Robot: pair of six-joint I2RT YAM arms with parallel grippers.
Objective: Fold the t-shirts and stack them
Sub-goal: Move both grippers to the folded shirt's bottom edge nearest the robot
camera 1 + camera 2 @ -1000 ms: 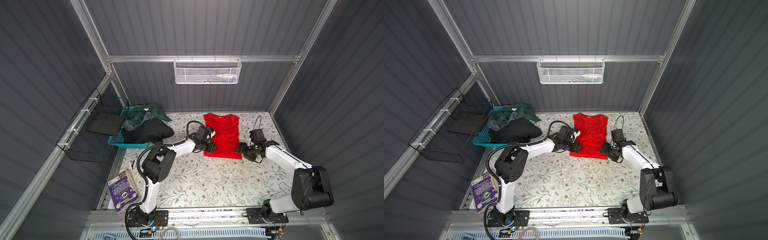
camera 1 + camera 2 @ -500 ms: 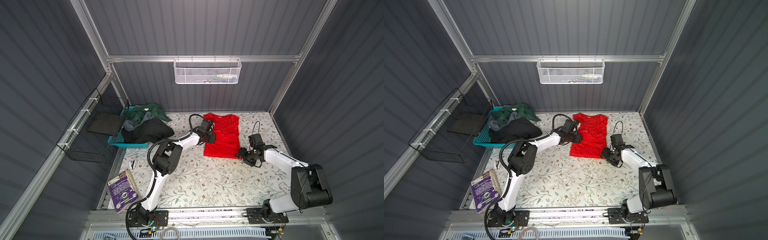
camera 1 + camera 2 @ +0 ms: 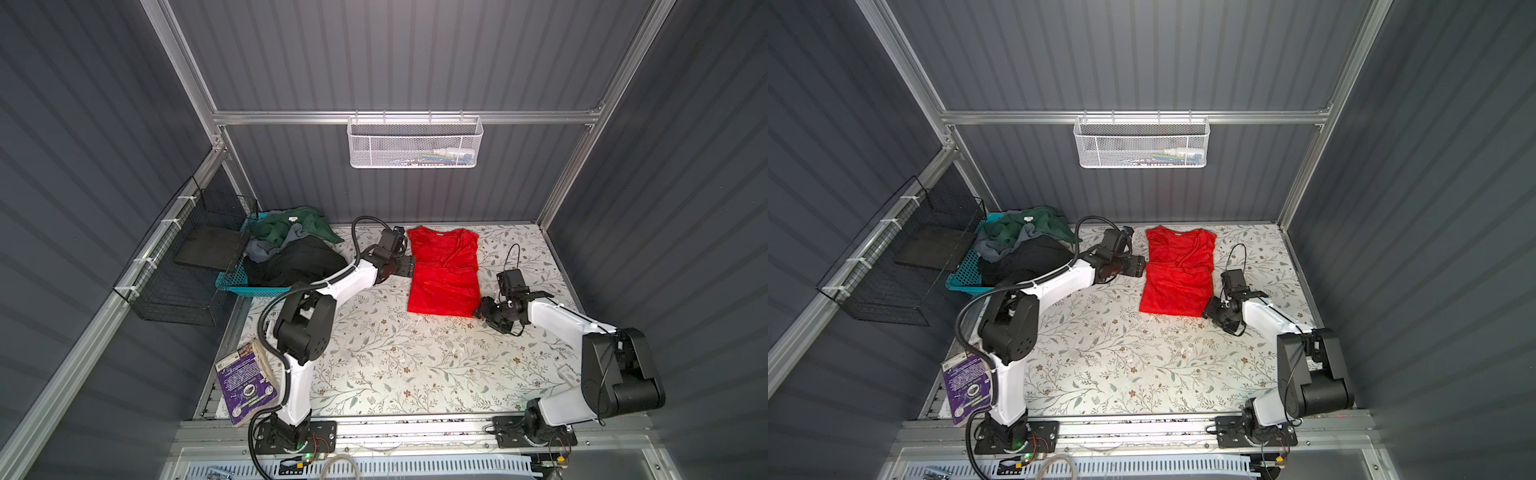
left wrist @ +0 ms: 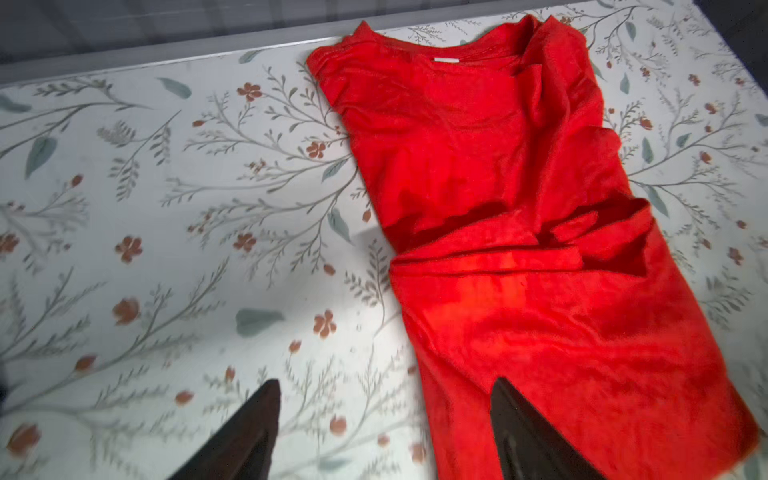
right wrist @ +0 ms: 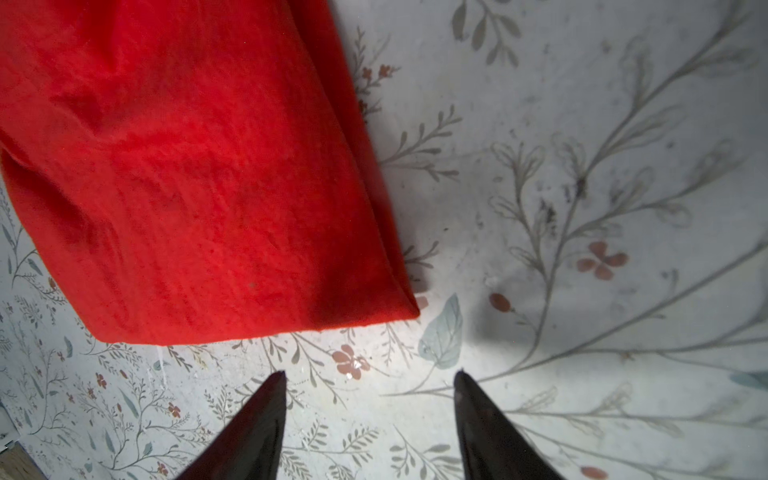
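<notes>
My left gripper is at the middle of the red t-shirt's side (image 3: 412,271). It should grab the near corner (image 3: 410,311) opposite my right gripper before both grippers lift.
A bright red t-shirt (image 3: 444,274) (image 3: 1177,274) lies flat on the floral table, sleeves folded in, collar toward the back wall. My left gripper (image 3: 409,266) (image 3: 1140,266) is at the middle of its left edge. It is open (image 4: 384,382), one finger over the red cloth (image 4: 498,208) and one over bare table. My right gripper (image 3: 478,309) (image 3: 1208,309) is open (image 5: 370,374) over bare table just off the shirt's near right corner (image 5: 187,166). Dark green (image 3: 291,222), grey (image 3: 266,249) and black (image 3: 299,262) t-shirts are heaped at the back left.
The heap sits in a teal basket (image 3: 232,278) beside a black wire rack (image 3: 178,266) on the left wall. A purple book (image 3: 245,386) lies at the front left edge. A white mesh basket (image 3: 415,143) hangs on the back wall.
My left gripper slid toward the back along the shirt's left edge and its jaws opened wider. My right gripper moved nearer the front, to the hem's right corner.
</notes>
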